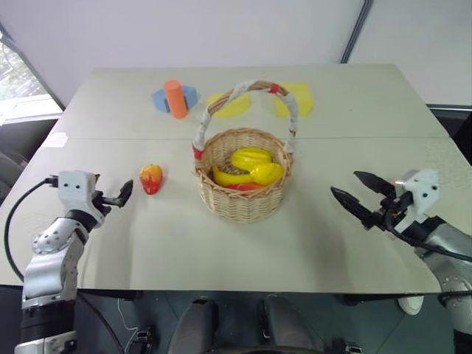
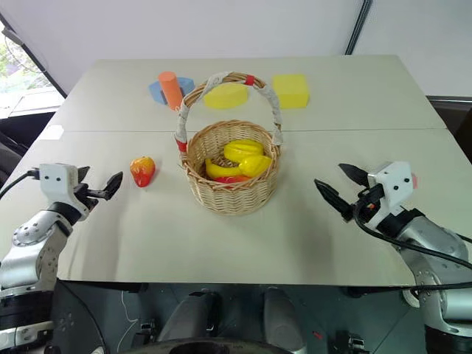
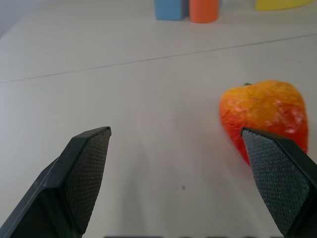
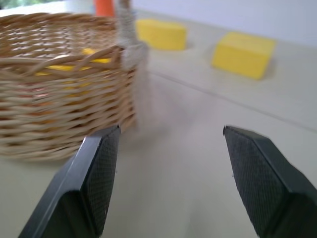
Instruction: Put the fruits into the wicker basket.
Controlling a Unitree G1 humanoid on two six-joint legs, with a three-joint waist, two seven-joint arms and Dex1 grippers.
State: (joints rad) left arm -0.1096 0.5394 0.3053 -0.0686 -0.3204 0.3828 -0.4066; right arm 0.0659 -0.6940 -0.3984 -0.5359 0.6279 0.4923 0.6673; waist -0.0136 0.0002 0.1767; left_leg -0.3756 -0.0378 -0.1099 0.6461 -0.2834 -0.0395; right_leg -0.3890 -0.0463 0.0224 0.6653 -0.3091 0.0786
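The red and yellow fruit (image 1: 151, 179) is free of the basket and fits the gap between the left gripper's fingers, so the robot should keep moving that gripper over it until they are around its sides (image 1: 151, 184).
A red-and-yellow strawberry-like fruit (image 1: 151, 178) lies on the table, left of the wicker basket (image 1: 243, 210). The basket stands mid-table with its cloth-wrapped handle (image 1: 247, 90) arching over it. Yellow toy fruits (image 1: 253, 166) lie inside, with a red-orange piece partly hidden beneath them. My left gripper (image 1: 122, 195) is open just left of the strawberry, pointing at it. In the left wrist view the strawberry (image 3: 265, 116) sits just past one fingertip (image 3: 270, 163), apart from it. My right gripper (image 1: 346, 186) is open above the table right of the basket, aimed at bare table just beside the basket.
At the back of the table, an orange cylinder (image 1: 175, 98) stands in front of a blue block, with two yellow foam blocks (image 1: 228, 105) (image 1: 295, 97) to its right, behind the basket. A seam runs across the table (image 1: 369, 138). The table's front edge is near both arms.
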